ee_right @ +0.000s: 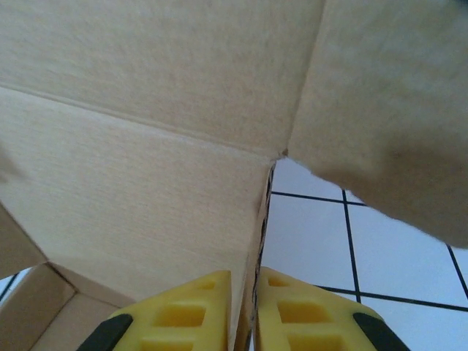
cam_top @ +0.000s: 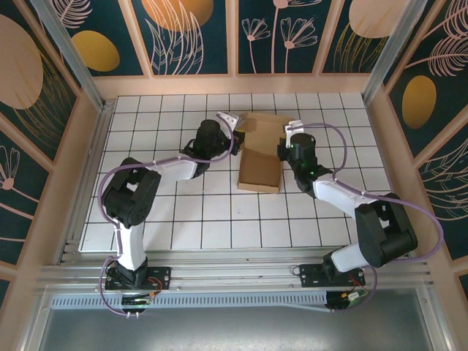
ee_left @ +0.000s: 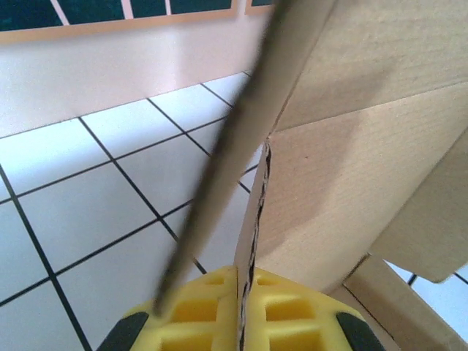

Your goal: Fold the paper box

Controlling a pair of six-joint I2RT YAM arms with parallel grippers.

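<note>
My grippers are pinching opposite edges of the box's cardboard side (cam_top: pixel 262 139). My left gripper should keep swinging that side toward the box's tray (cam_top: pixel 259 169) until it stands upright, and then let go.
The paper box (cam_top: pixel 259 167) is brown cardboard, partly folded, lying mid-table with a flap raised at its far side. My left gripper (cam_top: pixel 235 130) is at the box's left side. In the left wrist view its yellow fingers (ee_left: pixel 197 314) are shut on the thin edge of an upright cardboard wall (ee_left: pixel 344 168). My right gripper (cam_top: pixel 284 144) is at the box's right side. In the right wrist view its yellow fingers (ee_right: pixel 183 314) pinch the edge of a cardboard wall (ee_right: pixel 146 183), with another flap (ee_right: pixel 387 110) hanging above to the right.
The white gridded table (cam_top: pixel 205 219) runs out on all sides of the box. A peach rim wall (cam_top: pixel 234 84) closes the back and sides. An aluminium rail (cam_top: pixel 234 274) carrying both arm bases crosses the near edge.
</note>
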